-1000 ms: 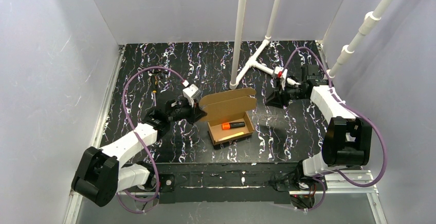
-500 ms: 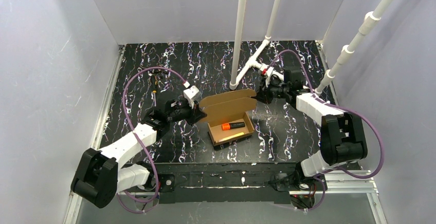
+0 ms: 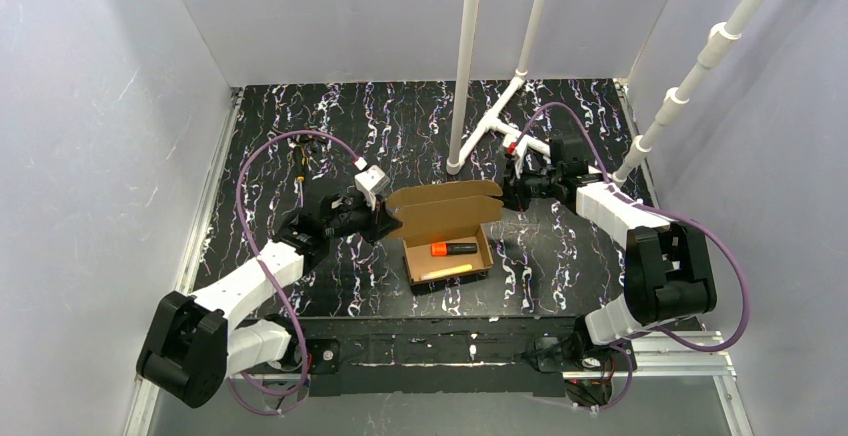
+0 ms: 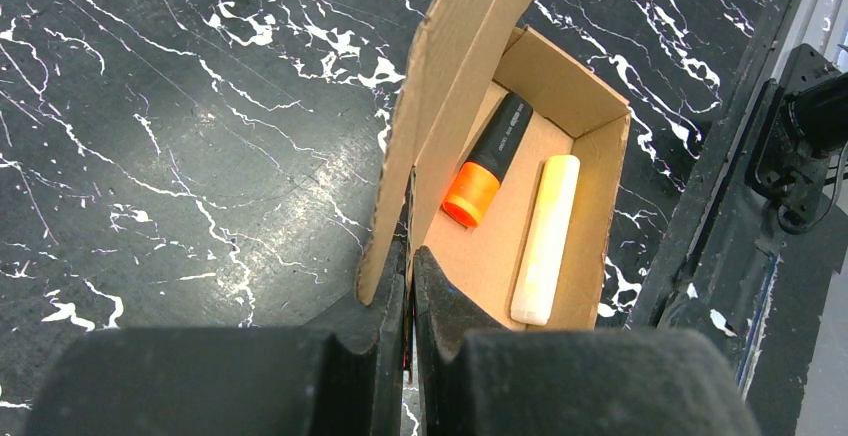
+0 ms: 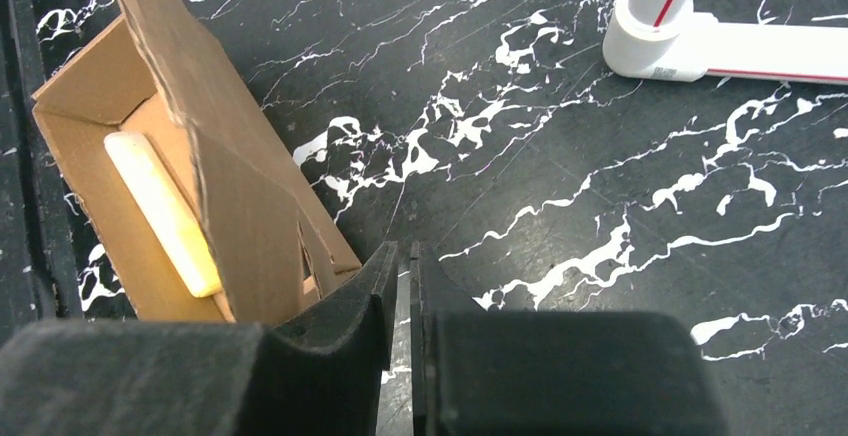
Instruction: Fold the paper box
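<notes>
Next, I back my right gripper off first, because the lid's end flap [image 3: 492, 209] sticks out past the box's end against that gripper. Then my right gripper should push that flap [image 5: 252, 256] inward.
The paper box [image 3: 447, 239] is brown cardboard, a small open tray mid-table with its lid [image 3: 446, 207] standing up along the far side. In it lie an orange-and-black marker [image 3: 452, 248] and a pale yellow stick [image 3: 447, 271]. My left gripper [image 3: 385, 222] is at the box's left end. In the left wrist view its jaws [image 4: 408, 261] are shut on the lid's left edge. My right gripper [image 3: 510, 194] is shut and empty at the lid's right end. In the right wrist view it [image 5: 402, 256] is just beside the box's corner [image 5: 250, 206].
A white pipe frame [image 3: 465, 66] stands behind the box, and its foot [image 5: 700, 41] lies on the table just beyond the right gripper. Pale walls enclose the black marbled table [image 3: 300, 116]. A dark rail [image 3: 450, 351] runs along the near edge.
My right gripper has moved left from open table to the lid's right end. The lid has turned a little with the tray, its right end swinging toward the front. The left gripper has stayed at the box's left end.
</notes>
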You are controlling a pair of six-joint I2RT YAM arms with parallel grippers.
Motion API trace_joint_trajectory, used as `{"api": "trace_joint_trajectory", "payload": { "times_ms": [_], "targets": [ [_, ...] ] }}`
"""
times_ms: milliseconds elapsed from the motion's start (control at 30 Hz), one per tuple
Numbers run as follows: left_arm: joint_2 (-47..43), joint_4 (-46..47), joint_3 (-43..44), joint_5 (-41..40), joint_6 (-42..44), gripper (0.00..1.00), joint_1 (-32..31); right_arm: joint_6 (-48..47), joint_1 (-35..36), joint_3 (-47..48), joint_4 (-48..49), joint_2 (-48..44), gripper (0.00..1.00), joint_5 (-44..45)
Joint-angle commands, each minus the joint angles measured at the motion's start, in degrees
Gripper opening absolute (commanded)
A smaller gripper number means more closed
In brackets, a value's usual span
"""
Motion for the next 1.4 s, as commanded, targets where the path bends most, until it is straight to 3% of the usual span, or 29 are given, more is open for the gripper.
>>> {"api": "trace_joint_trajectory", "payload": {
  "times_ms": [0, 467, 633, 867, 1000, 1167, 1367],
  "targets": [
    [-2.56, 0.76, 0.51, -0.38, -0.54, 0.02, 0.27, -1.76, -2.02, 0.69, -2.91, -0.50, 0.18, -2.59],
    [-1.44, 1.30, 0.30, -0.61, -1.57, 0.02, 0.26, -4.39, -2.91, 0.22, -6.90, -1.27, 0.19, -5.49],
    [-0.71, 1.47, 0.55, -0.59, -2.16, 0.02, 0.27, -11.78, -2.84, 1.11, -13.61, -2.11, 0.19, -9.79],
    [0.31, 1.80, 0.83, -0.03, -3.06, 0.02, 0.26, -15.18, -1.07, 1.30, -16.15, -2.44, 0.17, -12.29],
    [0.50, 1.91, 0.92, -0.19, -3.60, 0.02, 0.22, -14.28, 0.73, 1.44, -15.27, -2.34, 0.17, -10.90],
    [1.27, 2.05, 1.06, -1.39, -4.86, 0.01, 0.27, -5.94, 1.82, 0.60, -8.06, -2.36, 0.17, -4.52],
    [1.37, 2.09, 0.66, -2.92, -5.29, 0.02, 1.50, -10.86, -4.22, 3.84, -15.21, -1.71, 0.19, -3.20]
  ]
}}
